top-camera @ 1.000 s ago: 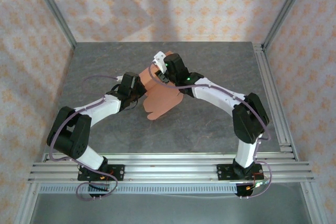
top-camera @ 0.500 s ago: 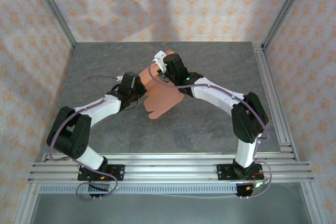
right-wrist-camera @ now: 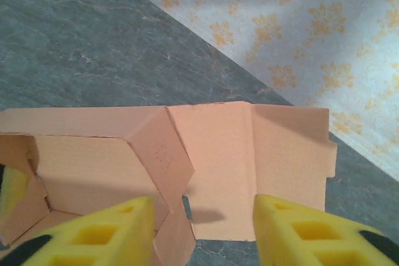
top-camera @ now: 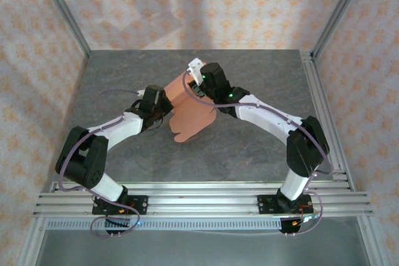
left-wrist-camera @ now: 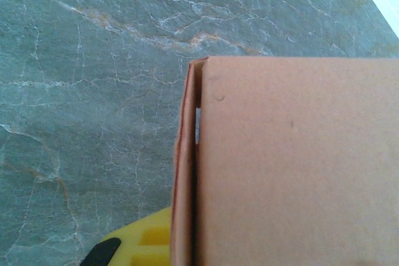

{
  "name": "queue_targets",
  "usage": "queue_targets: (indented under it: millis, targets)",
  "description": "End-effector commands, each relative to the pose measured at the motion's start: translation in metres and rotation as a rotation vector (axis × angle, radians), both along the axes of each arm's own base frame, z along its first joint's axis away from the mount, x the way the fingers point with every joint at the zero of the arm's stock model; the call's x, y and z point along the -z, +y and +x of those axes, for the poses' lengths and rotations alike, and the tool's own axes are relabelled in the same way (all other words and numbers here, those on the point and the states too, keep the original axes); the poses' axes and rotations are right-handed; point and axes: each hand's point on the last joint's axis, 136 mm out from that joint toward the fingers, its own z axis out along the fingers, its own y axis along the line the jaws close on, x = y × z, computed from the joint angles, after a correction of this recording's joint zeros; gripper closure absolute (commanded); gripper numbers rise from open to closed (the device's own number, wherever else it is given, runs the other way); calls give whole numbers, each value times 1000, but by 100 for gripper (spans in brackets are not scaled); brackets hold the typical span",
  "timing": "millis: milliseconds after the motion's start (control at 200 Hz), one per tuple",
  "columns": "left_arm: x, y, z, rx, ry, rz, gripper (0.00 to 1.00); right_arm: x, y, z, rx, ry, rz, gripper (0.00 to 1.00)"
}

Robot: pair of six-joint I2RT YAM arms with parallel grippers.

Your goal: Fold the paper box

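The creased end panel (right-wrist-camera: 215, 160) lies open past the box's angled flap, so the robot's right gripper should come in from the panel's outer edge (right-wrist-camera: 329, 147) and fold the panel over the flap.
The paper box (top-camera: 191, 116) is salmon-pink card, partly folded, held up off the grey table between the two arms. My left gripper (top-camera: 164, 108) is shut on its left wall. In the left wrist view that thin wall (left-wrist-camera: 184, 172) stands on edge next to one yellow finger (left-wrist-camera: 140, 241), and a broad panel (left-wrist-camera: 299, 166) hides the other finger. My right gripper (top-camera: 197, 86) is at the box's far end. Its yellow fingers (right-wrist-camera: 93, 235) stand open on either side of a creased end panel (right-wrist-camera: 218, 160), beside an angled flap (right-wrist-camera: 163, 154).
The grey marbled table (top-camera: 262, 73) stretches round the box. Patterned walls (top-camera: 206, 4) and aluminium frame posts (top-camera: 330, 23) close in the cell. A rail (top-camera: 199, 200) at the near edge carries both arm bases.
The right arm has swung slightly right and back, and its wrist has turned at the box's far end. The left gripper keeps its hold, and the box has barely shifted.
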Motion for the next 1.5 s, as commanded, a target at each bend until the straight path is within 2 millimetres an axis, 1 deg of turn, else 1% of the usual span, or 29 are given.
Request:
queue_targets:
  millis: [0, 65, 125, 170, 205, 280, 330, 395, 480, 526, 616, 661, 756, 841, 926, 1041, 1096, 1196, 1371, 1491]
  targets:
    - [-11, 1, 8, -4, -35, -10, 100, -20, -2, -21, -45, 29, 100, 51]
    - [-12, -1, 9, 12, -40, -13, 100, -33, -10, -24, -25, 34, 158, 51]
    - [-13, -4, 11, 43, -50, -16, 100, -47, -21, -25, 13, 38, 208, 50]
    - [-16, -8, 13, 85, -58, -9, 100, -58, -33, -24, 46, 45, 248, 48]
    - [-14, -9, 13, 114, -50, 3, 100, -66, -43, -23, 67, 56, 283, 47]
    - [-14, -11, 13, 155, -53, 4, 100, -77, -65, -18, 117, 84, 350, 46]
    - [-18, -14, 14, 182, -74, -25, 100, -79, -85, -10, 170, 116, 400, 46]
    - [-27, -20, 15, 227, -123, -65, 100, -75, -112, 2, 248, 165, 448, 46]
    - [-40, -29, 15, 276, -167, -87, 100, -64, -132, 12, 291, 229, 468, 48]
    - [-45, -32, 15, 301, -184, -94, 100, -58, -136, 16, 297, 260, 462, 49]
    - [-54, -40, 14, 347, -221, -116, 100, -47, -133, 21, 274, 308, 446, 50]
    - [-57, -42, 14, 358, -226, -122, 100, -43, -125, 21, 231, 337, 440, 50]
    - [-59, -43, 13, 369, -217, -121, 100, -41, -109, 19, 145, 388, 449, 51]
    - [-61, -42, 12, 368, -215, -112, 100, -43, -92, 11, 40, 428, 477, 51]
    - [-63, -41, 12, 365, -218, -109, 100, -45, -85, 4, -16, 448, 494, 52]
    - [-65, -42, 12, 365, -222, -114, 100, -42, -69, -14, -128, 524, 502, 53]
    - [-64, -42, 13, 367, -217, -111, 100, -43, -62, -22, -174, 541, 491, 53]
    - [-64, -43, 14, 370, -216, -110, 100, -44, -51, -33, -238, 554, 490, 54]
    - [-61, -42, 13, 367, -206, -111, 100, -45, -40, -38, -290, 573, 486, 57]
    - [-59, -41, 11, 358, -182, -109, 100, -35, -33, -38, -287, 563, 423, 59]
